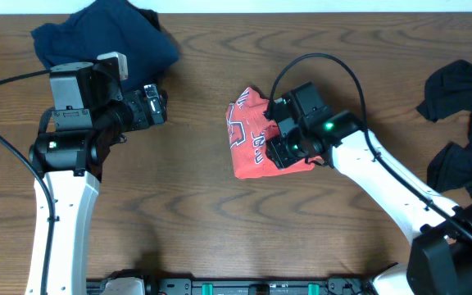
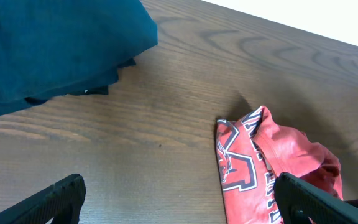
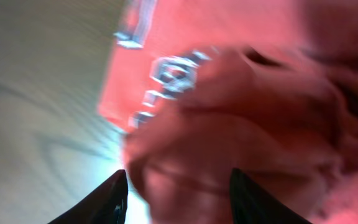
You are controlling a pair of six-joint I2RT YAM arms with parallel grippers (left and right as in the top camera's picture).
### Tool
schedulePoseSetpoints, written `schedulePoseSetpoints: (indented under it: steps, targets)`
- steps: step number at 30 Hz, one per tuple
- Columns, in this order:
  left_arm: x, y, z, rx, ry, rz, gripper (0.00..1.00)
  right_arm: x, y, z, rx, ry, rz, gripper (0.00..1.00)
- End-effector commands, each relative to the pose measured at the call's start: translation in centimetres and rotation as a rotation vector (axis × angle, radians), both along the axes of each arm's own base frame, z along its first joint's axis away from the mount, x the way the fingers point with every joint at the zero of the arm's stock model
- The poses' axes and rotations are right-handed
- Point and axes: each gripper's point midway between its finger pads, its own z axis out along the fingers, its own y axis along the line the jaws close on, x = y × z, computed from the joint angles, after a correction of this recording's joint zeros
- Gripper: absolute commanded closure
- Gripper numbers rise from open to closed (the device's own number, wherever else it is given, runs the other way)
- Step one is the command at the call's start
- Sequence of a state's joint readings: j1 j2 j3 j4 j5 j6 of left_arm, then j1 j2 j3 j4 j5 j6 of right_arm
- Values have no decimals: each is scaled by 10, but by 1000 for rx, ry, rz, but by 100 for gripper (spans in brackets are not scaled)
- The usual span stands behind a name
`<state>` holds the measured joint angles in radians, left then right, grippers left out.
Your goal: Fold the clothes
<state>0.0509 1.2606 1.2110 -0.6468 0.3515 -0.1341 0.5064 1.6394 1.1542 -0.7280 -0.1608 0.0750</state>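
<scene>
A red flap of the shirt (image 1: 260, 103) hides some of the shirt's lettering, so my right gripper should grasp the flap's edge (image 1: 251, 117) farther outward and pull the flap open.
A red shirt (image 1: 248, 143) with white and navy lettering lies crumpled and partly folded at the table's middle. It also shows in the left wrist view (image 2: 260, 162) and fills the right wrist view (image 3: 229, 93). My right gripper (image 1: 279, 141) is down on the shirt's right side, its fingers (image 3: 176, 180) open over the red cloth. My left gripper (image 1: 156, 105) is open and empty above bare wood, left of the shirt, and its fingers (image 2: 179, 186) are wide apart.
A folded navy garment (image 1: 109, 37) lies at the back left and shows in the left wrist view (image 2: 48, 50). A heap of dark clothes (image 1: 465, 106) lies at the right edge. Bare wooden table (image 1: 195, 205) lies between them.
</scene>
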Motion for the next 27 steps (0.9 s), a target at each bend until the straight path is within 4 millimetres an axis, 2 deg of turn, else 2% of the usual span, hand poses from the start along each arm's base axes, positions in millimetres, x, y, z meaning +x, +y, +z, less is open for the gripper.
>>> schedulePoseSetpoints:
  steps: [1,6,9,12,19,20,23,27]
  targets:
    - [3,3,4,11,-12,3,2,6,-39,-39,-176,25,-159,51]
    - [2,3,4,17,-11,-3,2,16,-58,-63,-206,60,-220,52]
    - [1,3,3,27,-7,-13,2,21,-66,-63,-202,58,-246,55]
    - [1,3,2,29,-7,-15,2,32,-66,-46,-173,17,-252,55]
    - [2,10,1,57,-5,14,2,51,-32,40,-45,-191,-109,52]
    - [2,10,1,61,-6,17,2,53,-29,46,-36,-208,-102,52]
    - [2,12,1,66,-5,23,2,56,-19,53,-15,-237,-92,52]
    - [2,15,1,66,-5,31,2,53,-3,39,30,-179,-103,52]
